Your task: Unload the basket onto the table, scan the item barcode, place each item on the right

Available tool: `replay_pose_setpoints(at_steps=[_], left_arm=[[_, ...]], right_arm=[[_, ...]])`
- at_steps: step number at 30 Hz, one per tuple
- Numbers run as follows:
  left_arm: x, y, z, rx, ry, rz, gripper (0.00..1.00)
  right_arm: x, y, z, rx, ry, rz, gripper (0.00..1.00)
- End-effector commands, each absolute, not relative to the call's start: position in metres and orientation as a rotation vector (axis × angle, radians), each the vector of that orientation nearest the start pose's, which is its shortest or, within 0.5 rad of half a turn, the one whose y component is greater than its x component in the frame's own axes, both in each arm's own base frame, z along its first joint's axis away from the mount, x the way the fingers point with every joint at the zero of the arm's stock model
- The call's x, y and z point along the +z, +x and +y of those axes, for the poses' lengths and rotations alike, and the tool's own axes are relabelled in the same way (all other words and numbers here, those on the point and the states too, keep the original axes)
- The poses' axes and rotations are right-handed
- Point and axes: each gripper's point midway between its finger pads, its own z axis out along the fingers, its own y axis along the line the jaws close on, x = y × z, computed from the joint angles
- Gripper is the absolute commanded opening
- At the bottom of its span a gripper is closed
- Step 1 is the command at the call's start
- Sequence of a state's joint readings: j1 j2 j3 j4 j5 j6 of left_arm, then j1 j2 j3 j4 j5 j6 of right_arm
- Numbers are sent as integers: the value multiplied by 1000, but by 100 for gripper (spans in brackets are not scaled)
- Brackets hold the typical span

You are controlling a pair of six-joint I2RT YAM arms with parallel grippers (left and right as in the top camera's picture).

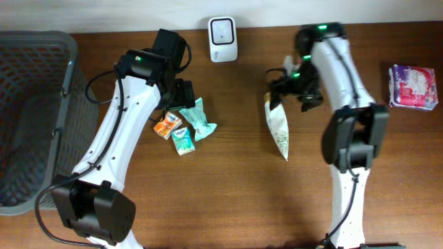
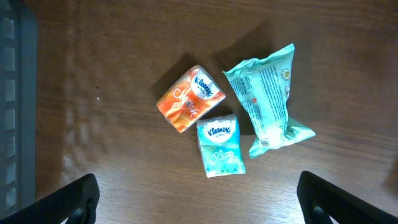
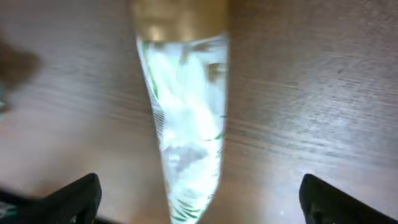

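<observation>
The white and gold squeeze tube (image 1: pixel 279 138) is lying with its barcode hidden from view, so the robot's right gripper should take hold of its body (image 1: pixel 275 117), raise it and turn it before scanning.
A white squeeze tube with a gold cap (image 1: pixel 279 128) lies on the wooden table, its gold end towards the back. My right gripper (image 1: pixel 280 86) hangs over that end, open. In the right wrist view the tube (image 3: pixel 186 124) runs down between the wide-apart fingers of the right gripper (image 3: pixel 199 202), and neither finger touches it. No barcode can be made out on it. A white scanner (image 1: pixel 223 39) stands at the back edge. My left gripper (image 2: pixel 199 199) is open above an orange tissue pack (image 2: pixel 191 98), a teal tissue pack (image 2: pixel 219 145) and a teal wipes packet (image 2: pixel 267 99).
A dark grey basket (image 1: pixel 34 117) fills the left side of the table. A pink and white packet (image 1: pixel 413 86) lies at the far right. The three small packs sit close together under the left arm (image 1: pixel 121 124).
</observation>
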State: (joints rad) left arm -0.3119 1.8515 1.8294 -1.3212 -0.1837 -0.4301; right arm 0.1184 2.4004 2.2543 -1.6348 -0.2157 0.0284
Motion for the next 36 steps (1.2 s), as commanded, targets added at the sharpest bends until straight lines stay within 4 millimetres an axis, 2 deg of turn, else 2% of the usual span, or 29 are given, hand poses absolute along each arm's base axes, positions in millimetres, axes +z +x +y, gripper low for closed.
replay_pose_setpoints(at_steps=[1,3,4,7,10,13,15,16,17,18,20,22,23,25,26,27,29,33,34,35,36], left_arm=[[196,385,-91,108,-185,2829,99],[196,385,-91,108,-185,2829,99],[196,385,-91,109,-185,2829,99],[196,385,-92,108,-183,2829,99],[196,384,-93,107,-178,2829,99],[196,384,-93,107,-178,2829,99],[196,384,-94,106,-175,2829,99],[196,384,-94,106,-175,2829,99],[196,384,-94,106,-175,2829,99],[196,384,-94,106,-175,2829,99],[196,384,-93,107,-178,2829,99],[196,384,-93,107,-178,2829,99],[196,384,-93,107,-178,2829,99],[196,384,-93,107,-178,2829,99],[196,384,-93,107,-178,2829,99],[196,384,-93,107,-178,2829,99],[196,384,-93,107,-178,2829,99],[196,384,-93,107,-178,2829,99],[196,384,-93,107,-178,2829,99],[196,384,-93,107,-178,2829,99],[196,384,-93,107,-178,2829,99]], right_arm=[[86,408,86,-173,-103,3299,98],[85,405,90,-426,-38,3240,99],[82,404,93,-479,-23,3222,99],[55,401,108,-526,-43,3197,100],[28,396,107,-560,-61,3193,98],[20,396,101,-560,-68,3201,68],[20,398,99,-555,-79,3201,36],[22,399,96,-555,-73,3204,14],[25,400,94,-552,-63,3205,4],[28,401,93,-527,-76,3215,4],[46,408,103,-289,-149,3258,4],[64,413,120,59,-205,3278,4],[78,416,138,394,-258,3250,4],[103,419,164,926,-339,3108,4],[114,421,168,1147,-344,3014,5],[120,423,169,1253,-345,2958,5],[118,421,166,1364,-316,2915,6],[77,411,167,1382,-281,2958,11],[61,409,165,1379,-218,2982,16],[50,408,163,1364,-197,2990,33],[45,409,157,1313,-166,3022,45]])
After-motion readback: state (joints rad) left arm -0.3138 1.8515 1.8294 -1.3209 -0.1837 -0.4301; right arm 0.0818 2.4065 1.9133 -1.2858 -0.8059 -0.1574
